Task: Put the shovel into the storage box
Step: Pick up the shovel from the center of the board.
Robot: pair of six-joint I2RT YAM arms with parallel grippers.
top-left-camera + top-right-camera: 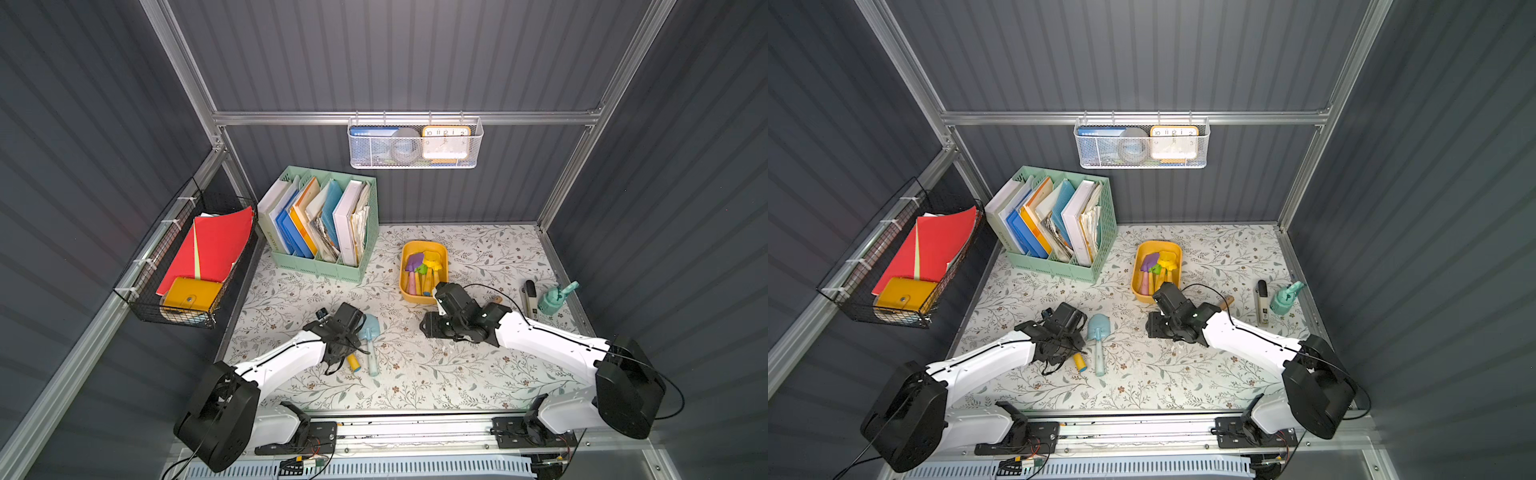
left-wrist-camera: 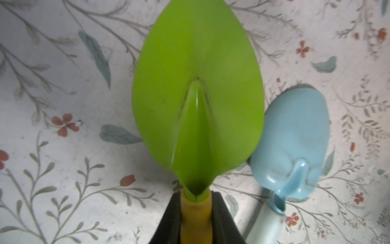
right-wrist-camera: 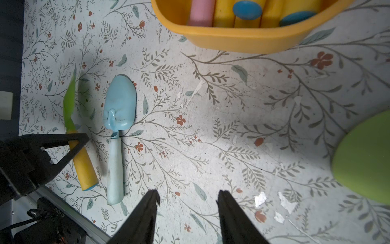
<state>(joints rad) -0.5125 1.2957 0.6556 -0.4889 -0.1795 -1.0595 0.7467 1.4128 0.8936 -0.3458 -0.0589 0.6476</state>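
Observation:
The green shovel (image 2: pixel 197 87) faces the same way as the shovels in the storage box (image 1: pixel 424 272), so my left gripper keeps moving it along until it hangs over them.
My left gripper (image 2: pixel 196 197) is shut on the yellow handle of a green-bladed shovel (image 2: pixel 196 95), just behind the blade. In both top views only the handle's end (image 1: pixel 354 362) (image 1: pixel 1079 362) shows under the left wrist. A light blue shovel (image 1: pixel 370 336) (image 3: pixel 118 118) lies flat right beside it. The yellow-orange storage box (image 1: pixel 402 274) (image 1: pixel 1136 274) stands further back with several toy shovels in it. My right gripper (image 3: pixel 188 196) is open and empty over bare table in front of the box's near wall (image 3: pixel 242 40).
A mint-green file organiser (image 1: pixel 324 224) stands at the back left. A black wire basket (image 1: pixel 187 266) hangs on the left wall and a white mesh basket (image 1: pixel 415 143) on the back rail. A teal spray bottle (image 1: pixel 555 297) and a dark stapler-like item (image 1: pixel 530 299) stand at the right.

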